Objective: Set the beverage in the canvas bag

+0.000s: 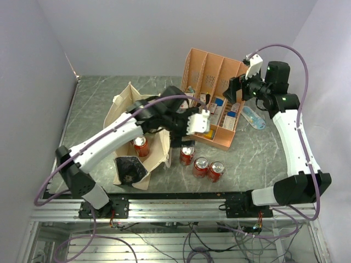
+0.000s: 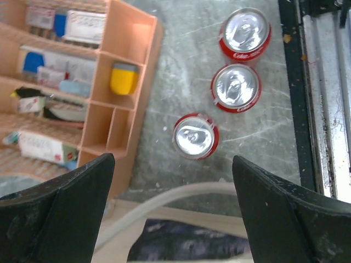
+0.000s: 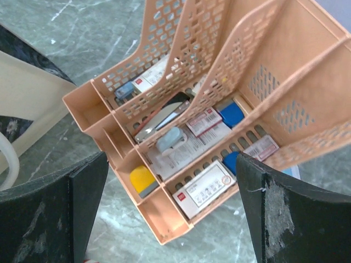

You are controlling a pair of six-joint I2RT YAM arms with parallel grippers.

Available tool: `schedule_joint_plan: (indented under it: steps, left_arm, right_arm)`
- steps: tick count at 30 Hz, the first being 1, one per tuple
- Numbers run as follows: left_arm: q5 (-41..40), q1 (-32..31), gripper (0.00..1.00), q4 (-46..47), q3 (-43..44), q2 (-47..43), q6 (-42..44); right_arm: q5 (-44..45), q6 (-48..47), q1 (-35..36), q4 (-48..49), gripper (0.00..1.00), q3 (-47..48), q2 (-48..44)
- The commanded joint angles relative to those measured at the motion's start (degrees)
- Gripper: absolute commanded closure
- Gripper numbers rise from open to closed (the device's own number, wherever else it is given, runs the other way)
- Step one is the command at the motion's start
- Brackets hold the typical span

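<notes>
The red can [image 1: 187, 155] nearest the canvas bag stands apart from the other cans. My left gripper should keep moving its open fingers down until they are on both sides of the red can.
The canvas bag [image 1: 125, 112] stands open at the left of the table, its dark panel at the near end. One red beverage can [image 1: 141, 146] stands inside it. Three more red cans [image 1: 187, 155], [image 1: 201, 166], [image 1: 215, 171] stand on the table to its right. My left gripper [image 1: 176, 134] hangs open just to the right of the bag, nothing between its fingers. In the left wrist view [image 2: 173, 164] the cans [image 2: 196, 136] lie ahead, with the bag's rim and handle [image 2: 181, 219] below. My right gripper [image 1: 233, 89] [image 3: 171, 159] is open and empty above the organizer.
An orange-pink divided organizer [image 1: 193, 60] [image 3: 164, 230] [image 2: 137, 33] holding small boxes and a yellow item [image 2: 124, 78] stands at the back centre. A pale blue packet [image 1: 253, 116] lies to its right. The aluminium rail [image 1: 175, 211] runs along the near edge.
</notes>
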Motion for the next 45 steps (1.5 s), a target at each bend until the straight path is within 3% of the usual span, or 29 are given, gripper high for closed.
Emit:
schedule_joint_plan:
  steps: [1,8,18,29,39,45]
  left_arm:
    - [-2.83,-4.7,0.01,-1.85,3.39,5.92,2.55]
    - [-6.33,-7.72,0.01,-4.56,5.63,14.8,3.66]
    - [-13.51,-7.34,0.01,-5.25,1.92,18.35,5.55]
    - [-12.84,-4.79,0.0,-5.7,1.57,23.72,8.02]
    - [-8.97,-4.55,0.12,-4.31,0.59,25.54,6.52]
    - [-6.91,-4.55,0.12,-2.51,-1.51,24.39,4.74]
  right_arm:
    - [0.95,-0.88,-1.69,-1.06,0.0,-2.58,-4.24]
    - [1.61,-0.8,-2.29,-1.79,0.0,-4.56,-8.83]
    - [-0.67,2.35,-4.7,0.24,0.0,-7.28,-12.96]
    - [-3.59,5.25,-8.4,1.06,0.0,-9.4,-14.5]
    - [-5.42,7.03,-11.06,1.24,0.0,-10.15,-14.58]
    - [-6.34,7.42,-11.4,1.59,0.0,-10.72,-14.24]
